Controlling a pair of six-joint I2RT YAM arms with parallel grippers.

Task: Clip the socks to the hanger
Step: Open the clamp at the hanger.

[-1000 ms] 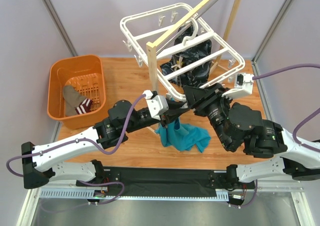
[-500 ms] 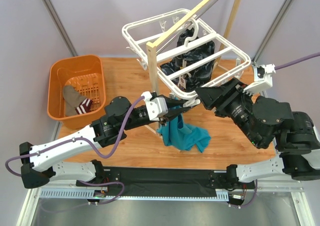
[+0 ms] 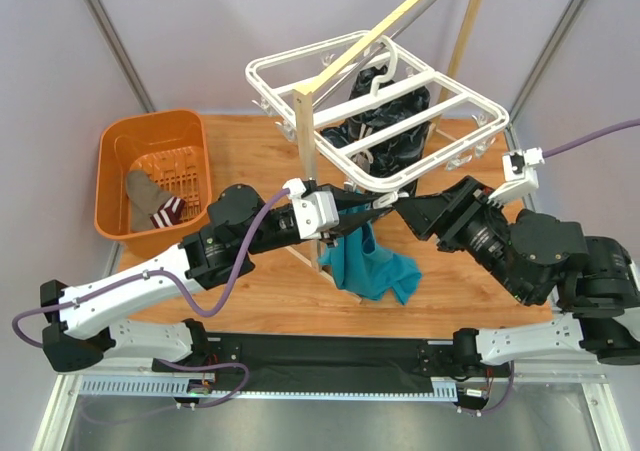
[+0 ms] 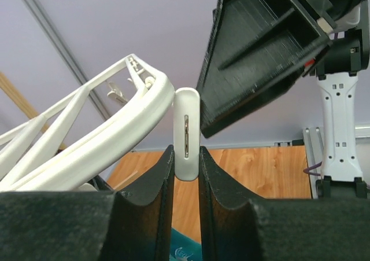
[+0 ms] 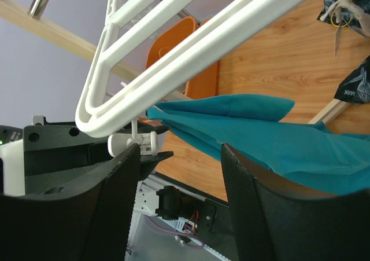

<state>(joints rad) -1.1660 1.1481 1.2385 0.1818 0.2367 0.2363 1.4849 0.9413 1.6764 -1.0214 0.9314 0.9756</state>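
Note:
The white clip is between my left gripper's fingers, and the sock is in the orange basket (image 3: 152, 193) by that arm. So next my right gripper takes the clip first (image 3: 388, 200).
One taupe sock (image 3: 150, 203) with a maroon and white striped cuff lies in the orange basket (image 3: 120, 146) at the left. The white hanger (image 3: 440, 101) hangs tilted from the wooden rack. It also shows in the left wrist view (image 4: 104, 139) and the right wrist view (image 5: 191, 47). My left gripper (image 3: 372, 203) (image 4: 187, 157) is shut on a white clip (image 4: 187, 131) at the hanger's near edge. My right gripper (image 3: 408, 211) (image 5: 182, 151) is open and empty, just right of that clip (image 5: 136, 142) and below the frame.
A teal cloth (image 3: 365, 266) (image 5: 277, 139) hangs down from the hanger's near edge by the clip. A black patterned garment (image 3: 390, 126) hangs under the frame. The wooden rack's post (image 3: 308, 136) stands between the arms, with slanted poles behind.
My right arm has moved a little to the right, still close to the hanger. The hanger has swung up and levelled, and the teal cloth has lifted. My left gripper stays on the clip.

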